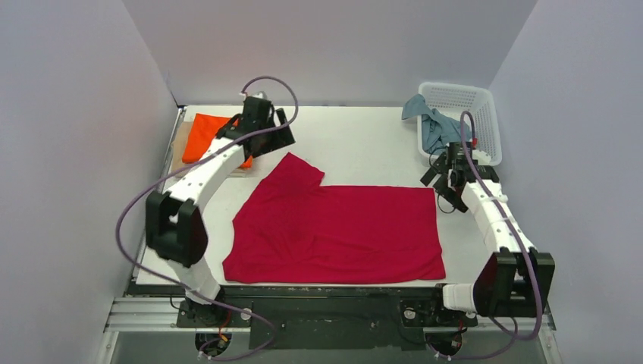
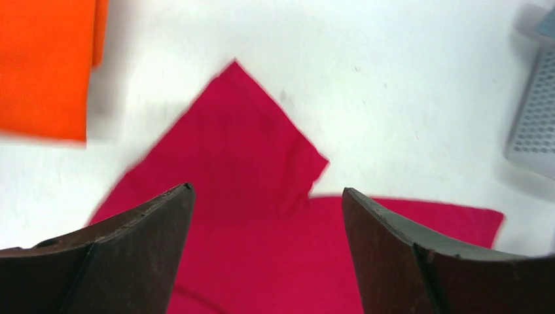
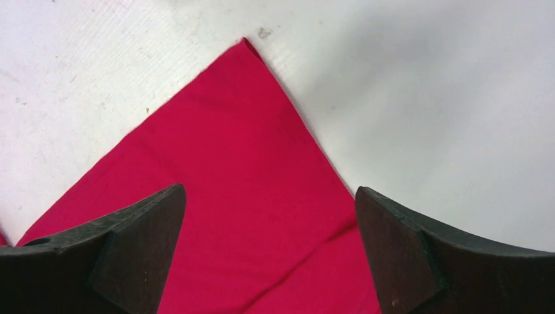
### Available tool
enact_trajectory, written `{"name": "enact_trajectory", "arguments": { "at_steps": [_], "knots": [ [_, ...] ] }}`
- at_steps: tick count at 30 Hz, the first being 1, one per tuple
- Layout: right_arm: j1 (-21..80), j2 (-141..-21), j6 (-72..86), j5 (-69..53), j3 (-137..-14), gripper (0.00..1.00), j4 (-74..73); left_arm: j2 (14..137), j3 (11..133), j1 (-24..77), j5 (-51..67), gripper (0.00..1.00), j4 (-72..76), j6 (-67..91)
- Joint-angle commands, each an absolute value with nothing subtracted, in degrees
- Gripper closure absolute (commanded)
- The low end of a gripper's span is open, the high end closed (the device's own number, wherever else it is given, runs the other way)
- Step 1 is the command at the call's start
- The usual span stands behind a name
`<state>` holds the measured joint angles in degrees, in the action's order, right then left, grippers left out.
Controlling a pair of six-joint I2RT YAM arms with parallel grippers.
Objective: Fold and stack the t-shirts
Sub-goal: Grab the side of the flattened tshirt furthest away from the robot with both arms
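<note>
My gripper will carry the red sleeve point(image 1: 297, 173) toward the front, as it sticks out past the shirt's back edge point(image 1: 379, 186). The sleeve will fold over the shirt's body and leave a narrow piece of the shirt.
The crimson red t-shirt point(image 1: 334, 231) lies spread flat mid-table, one sleeve pointing to the back left. It also shows in the left wrist view point(image 2: 255, 216) and the right wrist view point(image 3: 242, 190). The folded orange t-shirt point(image 1: 206, 135) lies at the back left, also seen in the left wrist view point(image 2: 42, 65). The grey-blue t-shirt point(image 1: 431, 125) hangs out of the basket. My left gripper point(image 1: 277, 140) is open and empty above the red sleeve. My right gripper point(image 1: 440, 186) is open and empty above the red shirt's back right corner. The beige shirt lies folded under the orange one.
A white lattice basket point(image 1: 478, 114) stands at the back right, and its edge shows in the left wrist view point(image 2: 533, 124). A folded beige shirt point(image 1: 182, 148) lies under the orange shirt. Grey walls close in both sides and the back.
</note>
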<state>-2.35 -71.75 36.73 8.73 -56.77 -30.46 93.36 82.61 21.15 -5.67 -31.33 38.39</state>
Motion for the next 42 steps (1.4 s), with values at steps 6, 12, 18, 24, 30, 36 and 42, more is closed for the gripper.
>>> {"name": "enact_trajectory", "arguments": {
  "at_steps": [6, 12, 18, 24, 30, 36, 42],
  "knots": [
    [-1.43, -83.41, 34.38, 13.36, -62.09, 0.03, -23.25, 129.03, 117.34, 19.4, -5.8, 0.09, -35.44, 18.61],
    [-1.7, -85.66, 34.63, 14.26, -61.94, 0.04, -23.18, 145.68, 139.28, 19.52, -7.74, 0.22, -46.86, 16.75],
    [-1.79, -86.72, 34.98, 13.34, -61.61, 0.04, -23.3, 145.89, 134.8, 19.69, -9.88, 0.35, -45.93, 17.32],
    [-1.77, -87.67, 35.87, 13.75, -61.73, 0.05, -23.81, 142.25, 126.93, 20.41, -8.48, 0.42, -44.87, 18.04],
    [-1.76, -89.03, 36.41, 15.55, -62.21, 0.06, -23.55, 138.74, 118.78, 21.35, -9.45, 0.54, -43.27, 19.09],
    [-1.38, -95.24, 37.96, 14.54, -63.42, 0.13, -17.59, 138.58, 117.67, 21.36, -7.38, 0.92, -41.92, 20.38],
    [-0.38, -102.08, 38.87, 15.01, -67.11, 0.23, -14.8, 136.43, 117.5, 21.4, -7.33, 1.0, -40.16, 20.33]
  ]
}}
